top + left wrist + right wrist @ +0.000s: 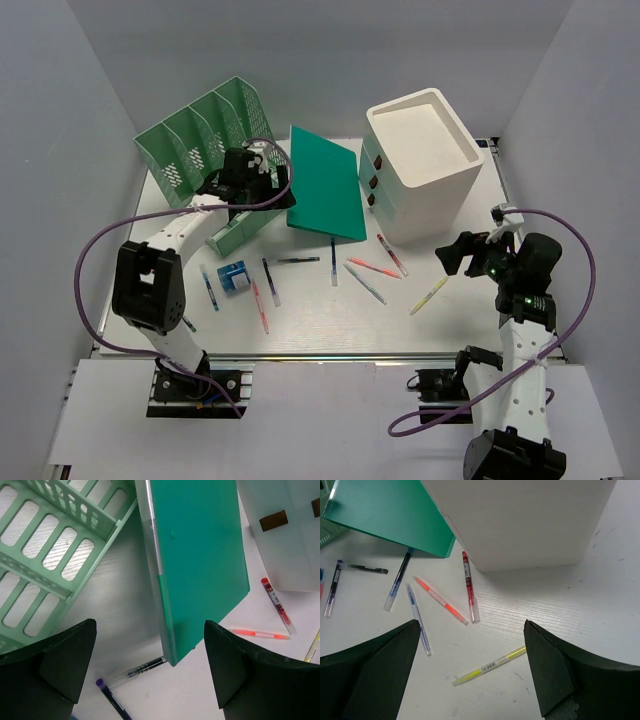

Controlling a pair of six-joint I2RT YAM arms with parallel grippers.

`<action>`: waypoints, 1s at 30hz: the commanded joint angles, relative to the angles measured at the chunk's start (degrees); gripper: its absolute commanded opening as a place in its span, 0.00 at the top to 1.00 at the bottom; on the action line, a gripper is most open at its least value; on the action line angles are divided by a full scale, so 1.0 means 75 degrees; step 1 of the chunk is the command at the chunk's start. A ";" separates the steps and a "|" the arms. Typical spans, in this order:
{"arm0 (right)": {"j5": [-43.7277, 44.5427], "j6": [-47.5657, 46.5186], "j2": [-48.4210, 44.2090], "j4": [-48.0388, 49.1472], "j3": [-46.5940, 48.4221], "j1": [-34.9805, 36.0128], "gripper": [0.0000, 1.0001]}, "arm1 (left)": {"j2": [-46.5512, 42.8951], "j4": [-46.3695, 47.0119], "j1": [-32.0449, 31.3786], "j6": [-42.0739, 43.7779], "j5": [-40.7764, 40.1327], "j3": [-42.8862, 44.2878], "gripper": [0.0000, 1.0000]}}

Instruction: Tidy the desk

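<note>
My left gripper's open fingers are lined up on both sides of the green folder's long edge, clear of the file rack, so I should keep moving in until they pinch the edge.
The white desk has several pens strewn across its middle, among them a yellow pen, a red pen and a black pen. A green folder lies at the back centre. My left gripper hovers open over the folder's near corner, holding nothing. At the right my right gripper hangs open above the yellow pen, apart from it.
A mint green file rack stands at the back left. A white drawer box stands at the back right. A pale green case and a small blue box lie left of centre. Grey walls enclose the desk.
</note>
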 commanded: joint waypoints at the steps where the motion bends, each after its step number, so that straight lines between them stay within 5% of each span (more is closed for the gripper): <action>1: -0.0202 -0.0046 -0.0167 0.0190 0.0299 0.0028 0.11 | 0.0116 -0.0071 -0.0087 0.0132 0.0205 0.0463 0.03; 17: -0.1011 -0.2167 -0.0179 0.0048 -0.0204 0.0028 0.11 | 0.0749 0.0070 -0.0158 0.0261 0.0100 0.0885 0.02; 30: -0.1034 -0.1980 -0.0226 0.0178 -0.0252 0.0040 0.11 | 0.1463 0.0058 -0.0158 0.0308 -0.0123 0.1400 0.05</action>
